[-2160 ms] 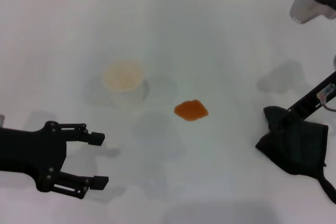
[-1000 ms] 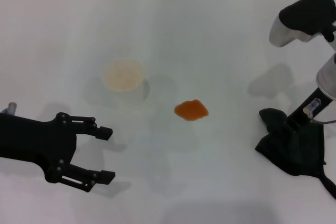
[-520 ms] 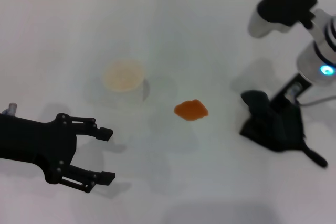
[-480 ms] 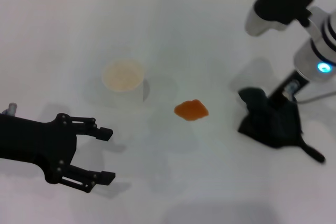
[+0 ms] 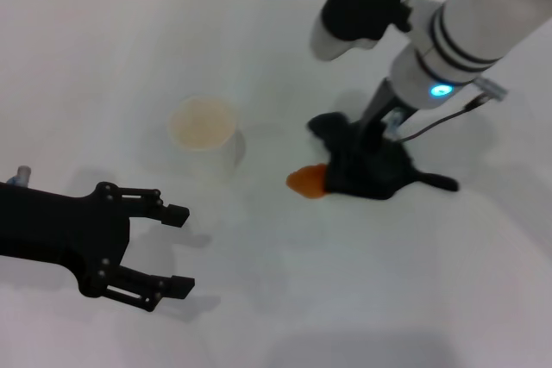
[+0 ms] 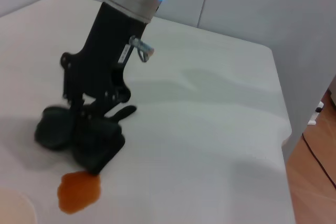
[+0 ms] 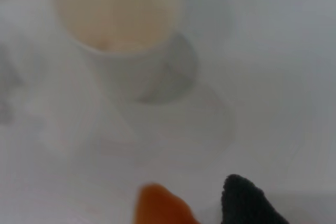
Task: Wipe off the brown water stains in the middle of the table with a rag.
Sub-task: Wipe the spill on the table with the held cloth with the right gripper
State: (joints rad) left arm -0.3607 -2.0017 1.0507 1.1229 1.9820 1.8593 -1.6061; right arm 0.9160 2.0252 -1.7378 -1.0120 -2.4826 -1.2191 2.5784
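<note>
I see the brown stain (image 5: pixel 306 181) showing past the black rag's edge on the paper cup's side, so next my right gripper wipes the rag back toward the cup (image 5: pixel 205 135).
The brown water stain (image 5: pixel 304 181) is a small orange-brown blot in the middle of the white table (image 5: pixel 362 299). My right gripper (image 5: pixel 360 146) is shut on the black rag (image 5: pixel 371 170) and presses it on the table. The rag's left edge touches the stain's right side and covers part of it. The left wrist view shows the right gripper (image 6: pixel 94 109) on the rag (image 6: pixel 84 137) just behind the stain (image 6: pixel 79 192). The right wrist view shows the stain (image 7: pixel 157 205) next to a rag corner (image 7: pixel 247 203). My left gripper (image 5: pixel 179 247) is open and empty at the front left.
A white paper cup (image 5: pixel 205 131) stands upright left of the stain, about a cup's width away; it also shows in the right wrist view (image 7: pixel 118 22). The table's right edge shows in the left wrist view (image 6: pixel 281 124).
My right arm has dragged the rag leftward across the table from the right side until it touches the stain. The left arm has stayed almost still.
</note>
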